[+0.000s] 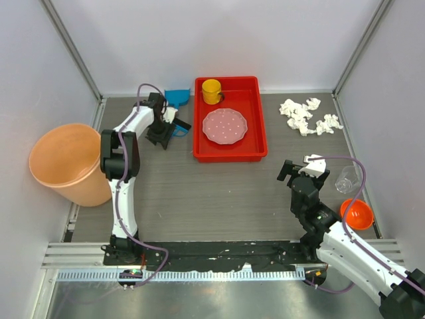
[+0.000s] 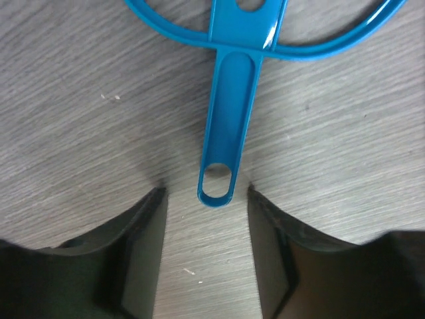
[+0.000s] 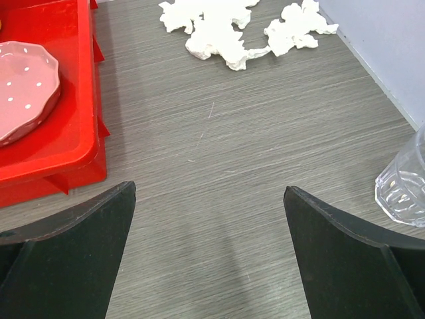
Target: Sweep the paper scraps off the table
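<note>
Next, my left gripper raises the brush by its handle [image 2: 227,119] and passes it across, because the paper scraps [image 1: 303,118] lie on my right gripper's side, far from the brush.
Several white crumpled paper scraps [image 1: 309,116] lie together at the back right of the table [image 1: 219,193]; the right wrist view has them far ahead [image 3: 226,33]. A blue dustpan [image 1: 177,98] lies at the back left. My left gripper [image 1: 161,136] points down over the handle [image 2: 229,113] of a blue brush beside it. In the left wrist view the left gripper [image 2: 205,191] is open, its fingertips on either side of the handle's looped end without touching it. My right gripper [image 1: 302,166] hangs wide open over bare table [image 3: 209,188], well short of the scraps.
A red tray [image 1: 229,154] at the back centre holds a pink dotted plate [image 1: 224,126] and a yellow cup [image 1: 212,91]. An orange bucket [image 1: 66,163] stands at the left edge. A clear glass [image 1: 345,179] and an orange bowl [image 1: 356,214] sit at the right.
</note>
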